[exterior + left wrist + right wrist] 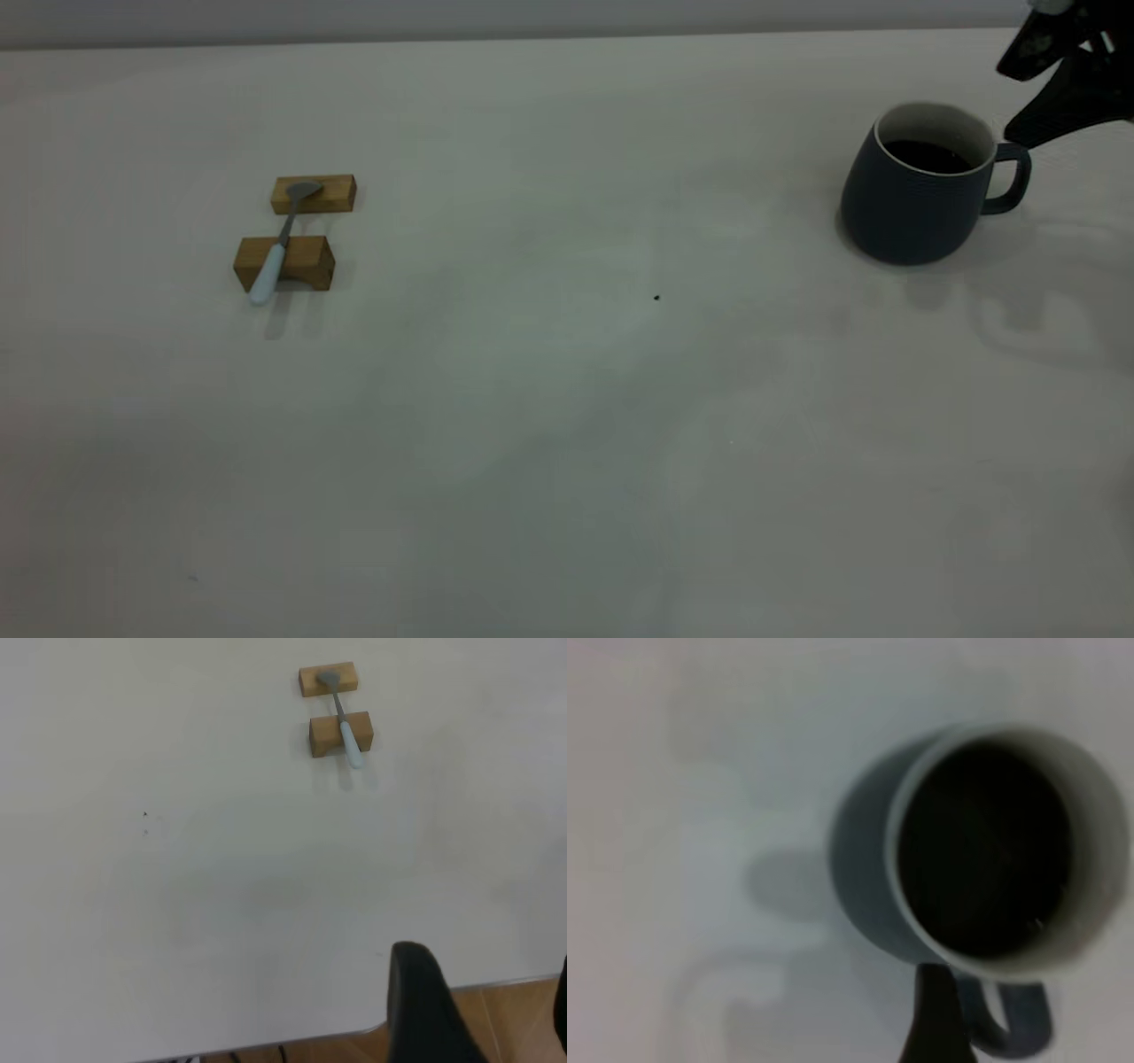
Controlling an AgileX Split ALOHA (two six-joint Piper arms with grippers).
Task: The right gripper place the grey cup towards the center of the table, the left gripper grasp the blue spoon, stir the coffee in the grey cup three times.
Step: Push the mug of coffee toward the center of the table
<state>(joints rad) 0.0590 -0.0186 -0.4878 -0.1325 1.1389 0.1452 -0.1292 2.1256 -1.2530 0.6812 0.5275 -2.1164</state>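
Note:
The coffee (927, 158) is well below the grey cup's rim (939, 123), so it should stay in the grey cup when the robot carries the grey cup by its handle.
The grey cup (921, 199) stands at the table's (567, 425) far right, holding dark coffee (926, 157), its handle (1010, 177) pointing right. My right gripper (1012, 102) hovers open just above and behind that handle, touching nothing. In the right wrist view one finger (935, 1023) sits beside the handle (1019, 1028), with the cup (864, 877) and coffee (983, 850) below. The blue spoon (282, 244) lies across two wooden blocks at the left. My left gripper (492, 1019) is open, far from the spoon (344, 722), over the table edge.
The spoon's bowl rests on the far tan block (332, 193) and its handle on the near block (306, 263). A tiny dark speck (656, 298) marks the table's middle. Wooden floor (514, 1005) shows past the table edge in the left wrist view.

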